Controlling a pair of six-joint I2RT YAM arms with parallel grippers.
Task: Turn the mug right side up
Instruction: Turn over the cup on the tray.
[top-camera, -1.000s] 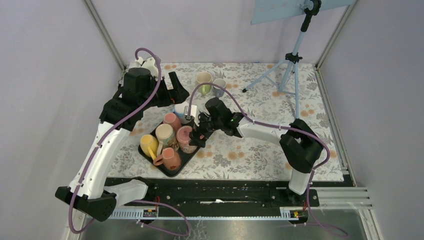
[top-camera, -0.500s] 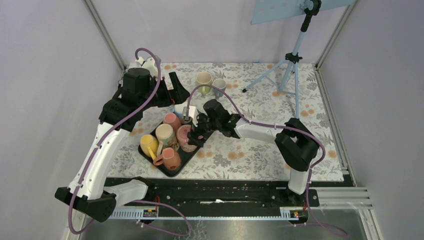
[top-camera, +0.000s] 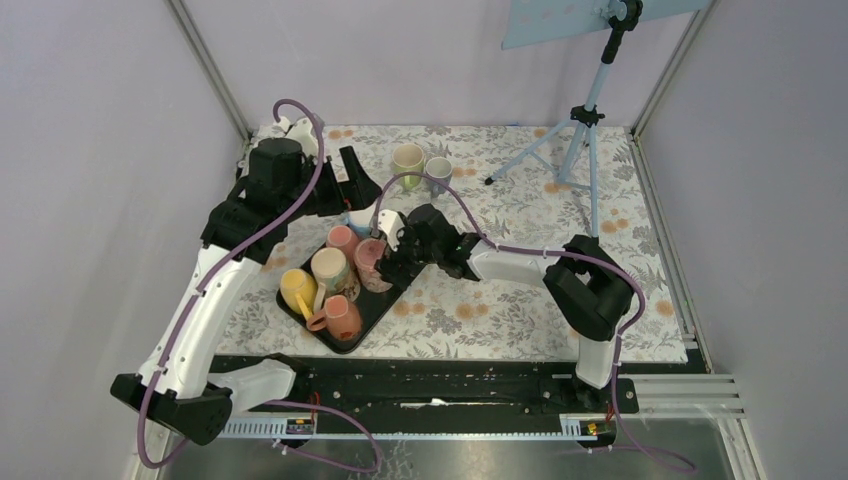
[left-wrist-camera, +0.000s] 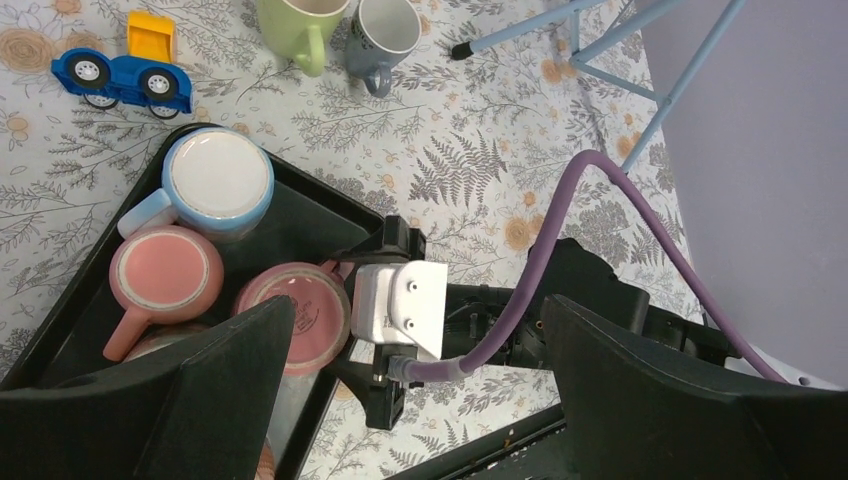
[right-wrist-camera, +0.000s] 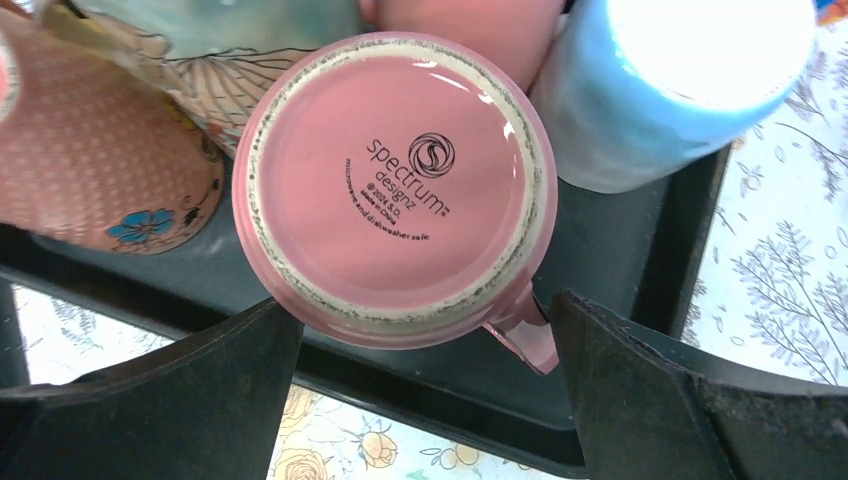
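My right gripper should back off, center the handle between its open fingers and grip it there, since the pink mug's handle (right-wrist-camera: 526, 338) slants against one finger.
A pink mug (right-wrist-camera: 395, 190) stands upside down on the black tray (right-wrist-camera: 620, 260), its stamped base facing the right wrist camera. My right gripper (right-wrist-camera: 420, 335) is open, one finger on each side of the mug's lower rim, and the mug's handle (right-wrist-camera: 525, 340) sits close to the right finger. From above, the right gripper (top-camera: 385, 262) is at the tray's right edge against the pink mug (top-camera: 368, 262). My left gripper (left-wrist-camera: 415, 310) hangs open and empty above the tray's far corner, looking down on the pink mug (left-wrist-camera: 300, 315).
The tray (top-camera: 345, 345) also carries a light blue mug (left-wrist-camera: 215, 180), a second pink mug (left-wrist-camera: 165, 275), a yellow mug (top-camera: 297, 288), a cream mug (top-camera: 329, 266) and a salmon mug (top-camera: 343, 318). Behind it stand a green mug (top-camera: 407, 159), a grey mug (top-camera: 438, 170), a toy truck (left-wrist-camera: 125, 75) and a tripod (top-camera: 580, 130).
My right gripper has come down at the tray edge, so its open fingers now flank the upside-down pink mug. The left arm has stayed put.
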